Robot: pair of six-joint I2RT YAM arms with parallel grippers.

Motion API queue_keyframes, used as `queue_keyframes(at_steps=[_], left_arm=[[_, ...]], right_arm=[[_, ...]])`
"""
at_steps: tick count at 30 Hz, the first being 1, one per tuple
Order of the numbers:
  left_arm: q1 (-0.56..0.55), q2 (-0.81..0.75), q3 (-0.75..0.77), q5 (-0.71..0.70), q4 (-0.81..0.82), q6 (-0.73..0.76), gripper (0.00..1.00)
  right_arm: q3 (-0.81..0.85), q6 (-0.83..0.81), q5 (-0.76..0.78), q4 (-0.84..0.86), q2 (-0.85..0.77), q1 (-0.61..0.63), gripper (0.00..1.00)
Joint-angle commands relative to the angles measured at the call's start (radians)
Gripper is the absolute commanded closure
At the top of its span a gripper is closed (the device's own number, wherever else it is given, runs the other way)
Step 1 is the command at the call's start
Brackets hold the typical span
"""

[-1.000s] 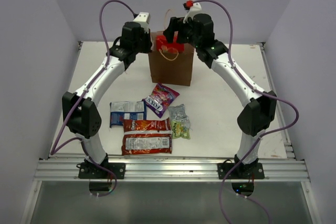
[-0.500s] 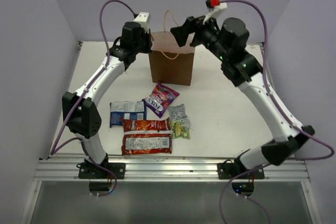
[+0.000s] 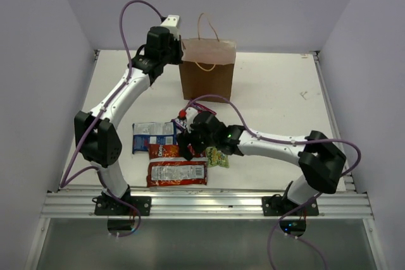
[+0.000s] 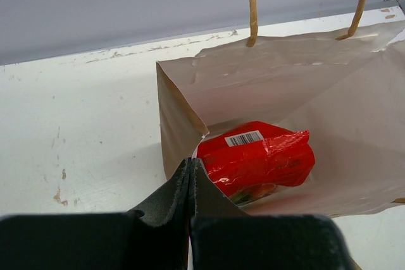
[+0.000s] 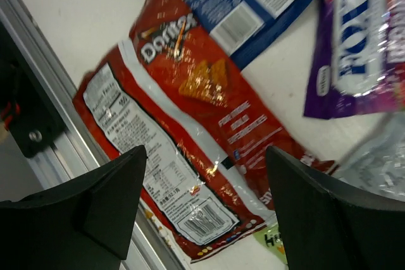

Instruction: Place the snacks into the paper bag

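Note:
I should continue to move my right gripper down onto the red-orange packet [image 3: 169,157] and close the gripper there, because that packet has its middle [image 5: 205,150] between the open fingers, clear of the blue-white packet.
The brown paper bag [image 3: 207,77] stands open at the back of the table. My left gripper [image 3: 179,54] is shut on its left rim [image 4: 190,164]. A square red packet [image 4: 259,159] lies inside the bag. My right gripper [image 3: 190,143] is open and empty, low over the one large red Doritos packet [image 5: 202,86] [image 5: 145,156]; its open tips show in the right wrist view [image 5: 205,181]. The blue-white packet [image 3: 152,136] lies to the Doritos packet's left and behind. The purple packet [image 5: 367,36] and the silver-grey one [image 5: 380,169] lie beside the Doritos packet. The yellow-green packet [image 3: 218,157] peeks out under the arm.
The aluminium rail [image 3: 209,203] runs along the near table edge, close to the red-orange Doritos packet. One of the bag's cord handles [image 3: 205,26] sticks up above its rim; the other hangs down in front. A purple cable [image 3: 209,99] loops over the right arm above the packets.
My right arm has swung from above the bag down to the packets near the front. The red packet it held a second ago now lies in the bag. The left arm has not moved.

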Motion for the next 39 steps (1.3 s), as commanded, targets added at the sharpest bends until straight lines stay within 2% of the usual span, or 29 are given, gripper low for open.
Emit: queue_keyframes(at_steps=[1,8,16,25,29,32,33,34,37,38,39], left_arm=[[-0.003,-0.033,-0.022,0.0,-0.03,0.017,1.0],[-0.003,-0.051,-0.045,-0.013,-0.031,0.026,1.0],[0.006,-0.064,-0.054,-0.013,-0.039,0.034,1.0],[0.026,-0.082,-0.06,-0.004,-0.038,0.035,1.0],[0.026,-0.09,-0.069,-0.001,-0.033,0.035,1.0],[0.031,-0.091,-0.071,0.002,-0.031,0.034,1.0],[0.032,-0.093,-0.071,0.002,-0.031,0.032,1.0],[0.032,-0.093,-0.072,0.0,-0.03,0.032,1.0],[0.035,-0.094,-0.074,0.007,-0.028,0.031,1.0],[0.037,-0.096,-0.072,0.008,-0.028,0.029,1.0],[0.038,-0.097,-0.072,0.008,-0.03,0.031,1.0]], right_arm=[[-0.015,0.014,-0.029,0.147,0.018,0.048,0.21],[-0.03,-0.024,-0.078,0.244,0.123,0.065,0.23],[0.065,-0.067,-0.139,0.232,0.296,0.066,0.25],[0.039,-0.084,-0.119,0.213,0.328,0.066,0.24],[0.031,-0.097,-0.073,0.203,0.354,0.083,0.23],[0.033,-0.117,0.049,0.169,0.389,0.134,0.23],[0.049,-0.119,0.132,0.152,0.423,0.151,0.24],[0.06,-0.119,0.167,0.115,0.442,0.18,0.26],[0.083,-0.095,0.255,0.081,0.495,0.217,0.68],[0.083,-0.075,0.269,0.083,0.5,0.22,0.79],[0.08,-0.065,0.28,0.083,0.5,0.221,0.95]])
